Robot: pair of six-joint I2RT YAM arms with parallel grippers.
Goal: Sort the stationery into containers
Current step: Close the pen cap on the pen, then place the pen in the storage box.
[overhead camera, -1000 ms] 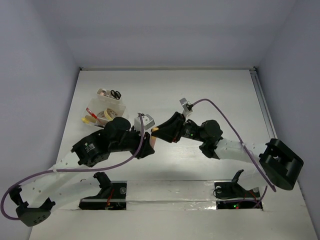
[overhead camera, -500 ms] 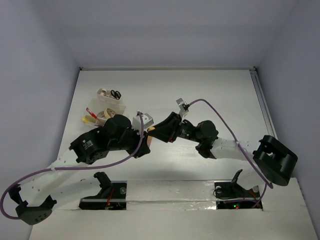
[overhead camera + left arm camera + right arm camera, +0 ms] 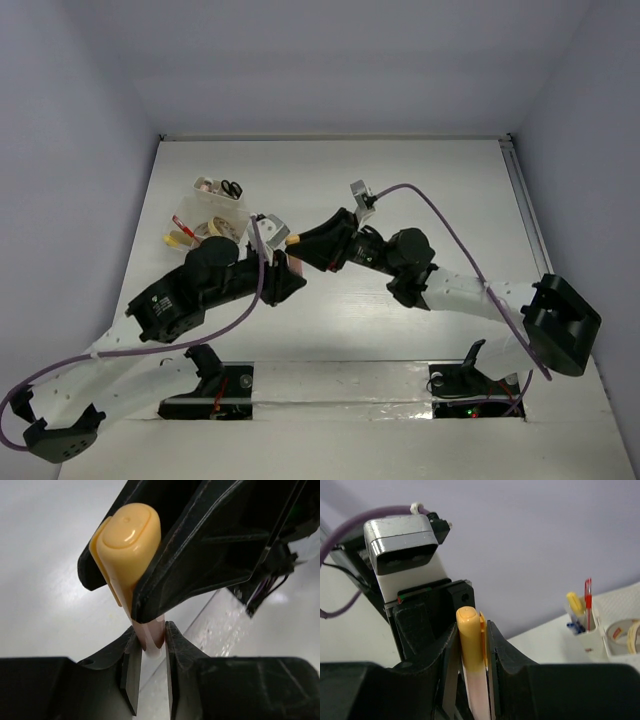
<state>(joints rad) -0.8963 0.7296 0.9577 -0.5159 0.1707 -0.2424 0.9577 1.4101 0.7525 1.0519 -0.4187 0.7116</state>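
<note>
Next, my left gripper opens, moves back and comes in flatter around the highlighter's body (image 3: 150, 631), because it is pinching only the highlighter's pink end (image 3: 152, 651) at a steep slant.
A highlighter with a yellow-orange cap (image 3: 292, 240) and a pinkish body is held between both grippers above the table's middle. My right gripper (image 3: 303, 248) is shut on its cap end (image 3: 470, 635), with the fingers tight on both sides. My left gripper (image 3: 287, 273) is shut on the pink body's end (image 3: 150, 632), and the cap (image 3: 131, 545) sticks up past the right fingers (image 3: 200, 545). The clear divided box (image 3: 205, 203) stands at the far left with black-handled scissors (image 3: 231, 187), tape rolls (image 3: 216, 229) and pens in it.
In the right wrist view the box (image 3: 600, 625) shows at the right with a yellow pen (image 3: 575, 601), a red pen (image 3: 588, 597) and a tape roll (image 3: 622, 632). The left wrist's silver camera (image 3: 402, 540) sits close behind the highlighter. Purple cables loop over both arms.
Both grippers, joined on the highlighter, have moved a little up the table and to the left, toward the box. The left arm's elbow has swung left.
</note>
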